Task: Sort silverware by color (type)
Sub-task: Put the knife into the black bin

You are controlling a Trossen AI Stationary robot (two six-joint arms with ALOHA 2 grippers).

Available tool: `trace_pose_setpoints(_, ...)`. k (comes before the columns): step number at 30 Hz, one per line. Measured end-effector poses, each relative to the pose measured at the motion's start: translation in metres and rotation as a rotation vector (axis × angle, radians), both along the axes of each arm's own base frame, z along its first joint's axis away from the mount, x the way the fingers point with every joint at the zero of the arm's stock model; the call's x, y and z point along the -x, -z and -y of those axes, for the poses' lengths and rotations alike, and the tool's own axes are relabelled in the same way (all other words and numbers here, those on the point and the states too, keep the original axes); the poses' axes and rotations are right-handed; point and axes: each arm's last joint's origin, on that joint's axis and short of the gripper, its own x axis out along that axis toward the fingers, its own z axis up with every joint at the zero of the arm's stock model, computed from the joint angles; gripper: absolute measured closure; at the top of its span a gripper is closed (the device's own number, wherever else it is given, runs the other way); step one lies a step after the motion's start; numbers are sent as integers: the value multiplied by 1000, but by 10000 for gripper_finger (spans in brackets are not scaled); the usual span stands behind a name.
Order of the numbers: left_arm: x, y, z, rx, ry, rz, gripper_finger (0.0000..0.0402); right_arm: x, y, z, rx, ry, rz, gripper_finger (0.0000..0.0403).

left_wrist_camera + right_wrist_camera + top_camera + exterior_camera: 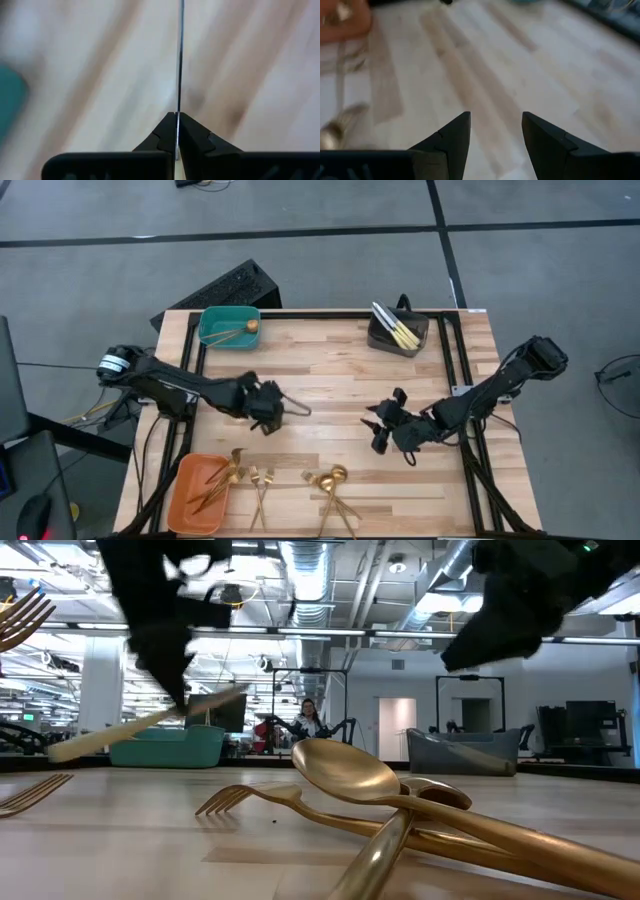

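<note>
The robot's left gripper is holding the knife far from the dark grey bin [397, 334], so next the right gripper takes the pale handle [105, 740] and brings the knife to the bin.
My left gripper [268, 405] hovers over the table's middle left, shut on a knife [298, 409] with a silver blade and a pale handle [80, 745]. My right gripper [383, 428] hangs open over the bare wood right of centre [496, 135] and touches nothing. Gold forks [260, 480] and gold spoons [331, 478] lie flat on the table near its near edge; in the low view the spoons [345, 770] lie crossed over one another. More forks sit in the orange bin [186, 502], a spoon in the teal bin [212, 316], and knives in the dark grey bin [385, 340]. My left gripper [176, 120] pinches the knife between its two fingers, which come down on it from above. In the wrist view the blade [180, 60] runs edge-on straight out past the fingertips. The knife is lifted clear and tilted, its pale handle end lower and pointing toward the table's left.
The teal bin stands at the far left corner, the dark grey bin at the far right, the orange bin at the near left. Open wood lies between the two grippers. A person [308, 720] sits far back in the room.
</note>
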Motion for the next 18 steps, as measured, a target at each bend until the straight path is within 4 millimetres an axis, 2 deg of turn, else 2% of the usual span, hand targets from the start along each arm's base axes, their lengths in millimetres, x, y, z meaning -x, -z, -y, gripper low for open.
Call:
trace_pose_setpoints(4,1,-36,-16,-94,-25,245,401,-12,-12,20,48,31,68,198)
trace_pose_setpoints(7,4,-60,-26,-180,-41,398,401,-26,-20,40,37,-30,123,198)
trace_pose_setpoints(9,7,-69,-33,-224,-66,474,401,-33,-24,53,25,-75,159,198)
trace_pose_setpoints(11,9,-70,-38,-259,-78,524,401,-37,-28,65,28,-87,182,198)
trace_pose_setpoints(14,12,-59,-48,-249,-70,597,401,-38,-28,77,60,-66,168,198)
trace_pose_setpoints(18,6,-46,-59,-196,-32,827,402,-40,-30,84,76,-69,188,198)
